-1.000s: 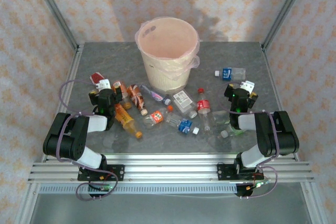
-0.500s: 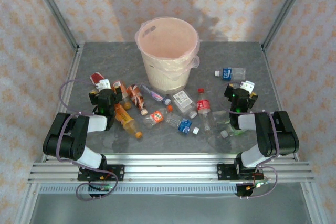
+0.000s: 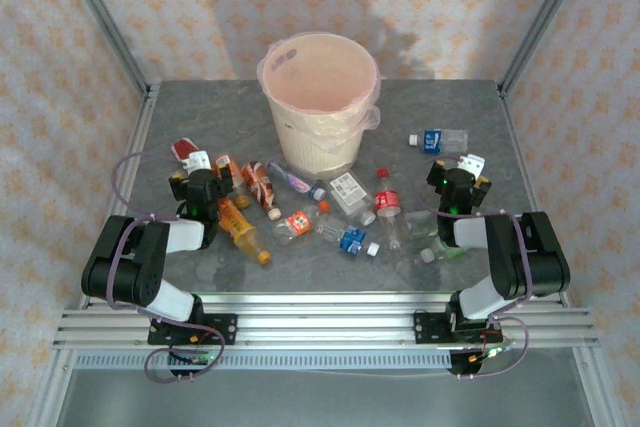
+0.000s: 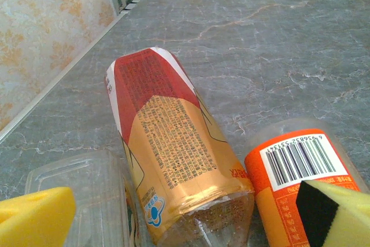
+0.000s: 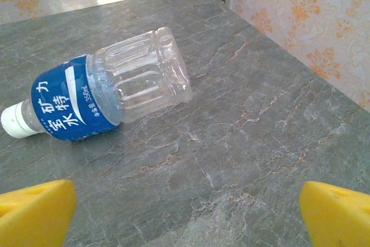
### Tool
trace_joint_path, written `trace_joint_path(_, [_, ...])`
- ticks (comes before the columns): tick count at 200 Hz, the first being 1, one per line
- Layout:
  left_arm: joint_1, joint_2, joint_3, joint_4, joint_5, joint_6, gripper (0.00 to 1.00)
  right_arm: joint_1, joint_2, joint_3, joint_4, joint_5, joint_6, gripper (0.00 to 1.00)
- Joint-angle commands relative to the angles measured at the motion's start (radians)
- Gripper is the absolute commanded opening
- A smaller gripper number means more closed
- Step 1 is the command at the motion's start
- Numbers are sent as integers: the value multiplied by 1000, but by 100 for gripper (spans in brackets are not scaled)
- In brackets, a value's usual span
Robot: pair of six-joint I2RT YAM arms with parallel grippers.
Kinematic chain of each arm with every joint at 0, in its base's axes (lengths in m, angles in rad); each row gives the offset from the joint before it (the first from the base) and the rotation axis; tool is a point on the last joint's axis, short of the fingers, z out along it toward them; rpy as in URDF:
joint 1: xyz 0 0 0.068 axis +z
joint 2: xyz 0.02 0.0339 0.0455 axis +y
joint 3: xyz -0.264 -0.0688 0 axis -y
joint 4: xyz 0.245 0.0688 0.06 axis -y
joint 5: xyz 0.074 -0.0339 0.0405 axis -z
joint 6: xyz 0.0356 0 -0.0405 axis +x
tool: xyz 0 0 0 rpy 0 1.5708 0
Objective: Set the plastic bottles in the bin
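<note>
The clear bottle and the orange-labelled bottle are crowded up against the red-and-gold bottle's sides (image 4: 173, 148) under the fingers of the robot's gripper, so next the left gripper takes the outer clear bottle (image 4: 87, 192) first.
The bin (image 3: 272, 119), a cream bucket lined with a pinkish bag, stands at the table's back centre. Several plastic bottles lie in front of it, among them a red-capped one (image 3: 387, 205) and an orange one (image 3: 243, 229). My left gripper (image 3: 203, 171) is open at the pile's left end. In its wrist view the open left gripper (image 4: 185, 224) has the clear end of a red-and-gold labelled bottle (image 4: 167, 137) lying between its yellow pads (image 4: 34, 218), ungripped, with an orange-labelled bottle (image 4: 300, 169) beside the right pad. My right gripper (image 3: 460, 175) (image 5: 185, 218) is open over bare table, just short of a blue-labelled bottle (image 5: 110, 93) (image 3: 440, 139).
A clear plastic piece (image 4: 81, 201) lies against the left pad. Metal frame posts (image 3: 105, 22) stand at the table's back corners, with patterned walls close behind. The marble-grey table (image 5: 231, 160) is bare to the right of the blue-labelled bottle and behind the left bottles.
</note>
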Motion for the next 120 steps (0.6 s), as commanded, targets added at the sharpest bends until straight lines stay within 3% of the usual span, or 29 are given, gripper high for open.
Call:
trace_joint_path(1, [2, -37, -5, 10, -15, -13, 100, 2, -27, 1, -7, 11, 12, 99])
trace_joint_path(18, [0, -64, -13, 4, -4, 1, 100, 3, -51, 3, -24, -9, -1, 99])
trace_joint_path(36, [2, -183, 14, -143, -30, -18, 100, 3, -130, 23, -128, 29, 13, 99])
trace_joint_path(63, [2, -312, 13, -225, -47, -40, 100, 3, -218, 9, -187, 45, 15, 99])
trace_joint_path(120, [3, -515, 161, -661, -127, -219, 100, 3, -384, 158, -663, 125, 167, 99])
